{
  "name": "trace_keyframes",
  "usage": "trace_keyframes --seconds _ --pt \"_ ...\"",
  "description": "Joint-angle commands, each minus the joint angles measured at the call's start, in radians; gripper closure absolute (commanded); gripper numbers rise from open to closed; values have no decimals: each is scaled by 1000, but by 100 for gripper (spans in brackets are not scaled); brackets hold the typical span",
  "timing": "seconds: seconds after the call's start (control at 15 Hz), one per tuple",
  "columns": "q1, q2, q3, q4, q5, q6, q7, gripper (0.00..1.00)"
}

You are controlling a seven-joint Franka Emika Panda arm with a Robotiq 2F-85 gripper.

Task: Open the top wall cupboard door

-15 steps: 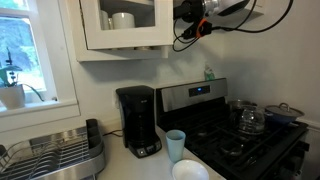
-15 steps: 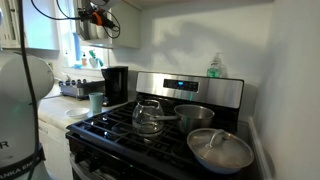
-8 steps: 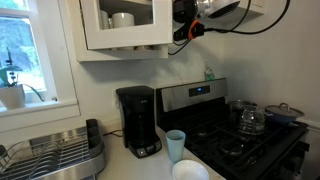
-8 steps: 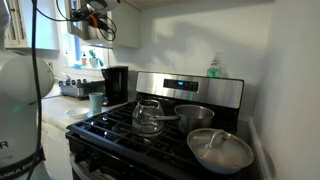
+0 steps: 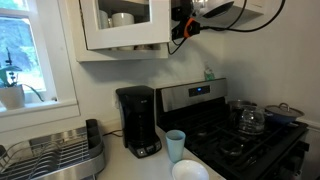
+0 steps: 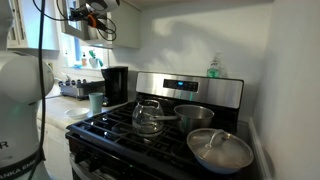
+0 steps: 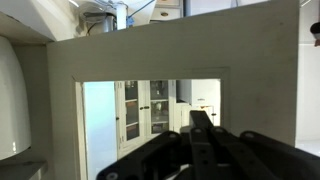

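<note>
My closed gripper should push the door's free edge toward the window to open the cupboard door wide, because the door is ajar and my gripper faces the door's inner side.
The top wall cupboard door is a white frame with a glass pane, and white mugs show behind it. It fills the wrist view, where its pane shows pale cabinets. My gripper is high up, just off the door's right edge, and it shows in front of the cupboard in an exterior view. In the wrist view my gripper rises from the bottom edge with its fingers pressed together, pointing at the lower frame. Nothing shows between the fingers. The door is ajar.
Below the cupboard stand a black coffee maker, a light blue cup and a white bowl. A dish rack is by the window. The stove carries a glass kettle and pots. Cables trail behind my arm.
My gripper has moved a little left, closer to the cupboard's right edge. The door has swung open a little further.
</note>
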Motion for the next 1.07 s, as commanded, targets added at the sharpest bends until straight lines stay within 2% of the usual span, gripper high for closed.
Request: trace_keyframes --seconds 0.0,0.27,0.53,0.8,1.0 --pt "-4 67 43 88 47 -48 16 100" --pt "-16 -6 48 9 87 61 160 100" --pt "-8 -51 64 -45 200 149 261 100" --pt "-8 -136 105 -146 136 339 408 100" --pt "-5 -175 121 -185 138 361 501 100"
